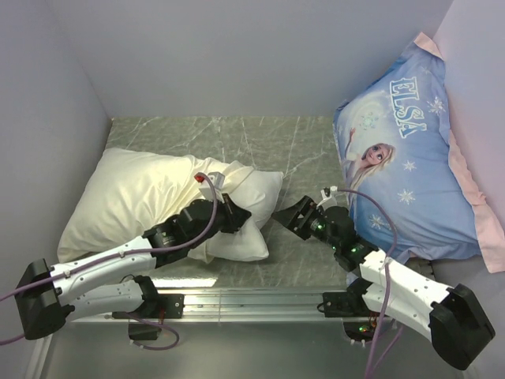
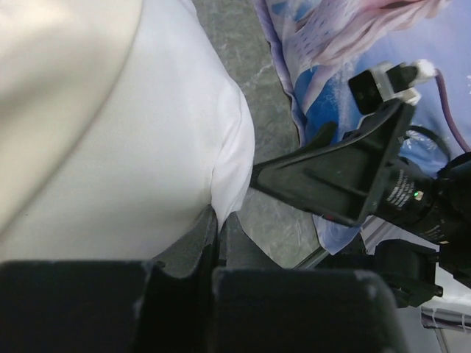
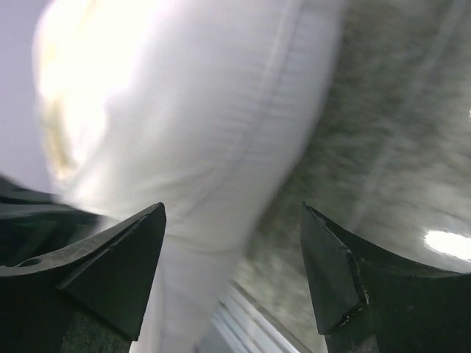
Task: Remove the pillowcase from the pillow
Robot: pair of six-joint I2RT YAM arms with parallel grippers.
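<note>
Next, my right gripper takes the pillow's white end (image 1: 259,192) first, because my left gripper is holding it and is needed at the cream pillowcase's far corner (image 1: 69,246).
The cream pillowcase (image 1: 130,197) lies at the left of the table and covers most of the white pillow (image 1: 259,188), whose right end sticks out of it. My left gripper (image 1: 237,215) lies on that bare end, shut on a fold of the pillow's white fabric (image 2: 221,176). The cream case edge (image 2: 59,73) shows at the upper left of the left wrist view. My right gripper (image 1: 288,215) is open and empty just right of the pillow's corner. In the right wrist view the gripper (image 3: 232,272) faces the blurred white pillow (image 3: 191,132).
A blue ELSA-print pillow (image 1: 410,158) with a pink edge leans in the back right corner, close behind my right arm. A metal rail (image 1: 252,304) runs along the near table edge. Grey walls enclose the left and back.
</note>
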